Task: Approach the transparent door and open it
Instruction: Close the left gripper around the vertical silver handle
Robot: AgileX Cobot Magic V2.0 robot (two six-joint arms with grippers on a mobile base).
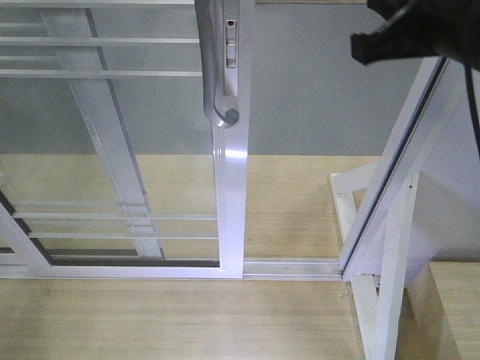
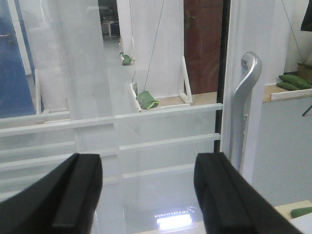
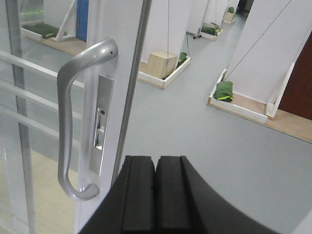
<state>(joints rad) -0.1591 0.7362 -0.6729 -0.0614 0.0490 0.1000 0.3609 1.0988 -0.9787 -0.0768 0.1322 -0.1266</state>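
Observation:
The transparent door (image 1: pixel 231 191) will slide sideways when I pull its handle, because the floor track (image 1: pixel 292 268) runs in line with the door's bottom edge.
The transparent door (image 1: pixel 112 150) is clear glass in a white frame with thin white bars. Its stile (image 1: pixel 232 187) carries a curved grey pull handle (image 1: pixel 214 67). A gap lies between the stile and the jamb on the right. My left gripper (image 2: pixel 148 165) is open in front of the barred glass (image 2: pixel 165 126), and the handle (image 2: pixel 246 97) stands just right of its right finger (image 2: pixel 229 195). My right gripper (image 3: pixel 156 163) is shut and empty. It sits just right of the stile, below and to the right of the handle (image 3: pixel 68 122), not touching it.
A tilted white jamb with braces (image 1: pixel 390 225) stands on the right, and a floor track (image 1: pixel 292 266) runs to it. A black part of an arm (image 1: pixel 405 34) shows top right. Beyond lie grey floor, a wooden box (image 3: pixel 162 63), green bags (image 3: pixel 224 91) and white partitions.

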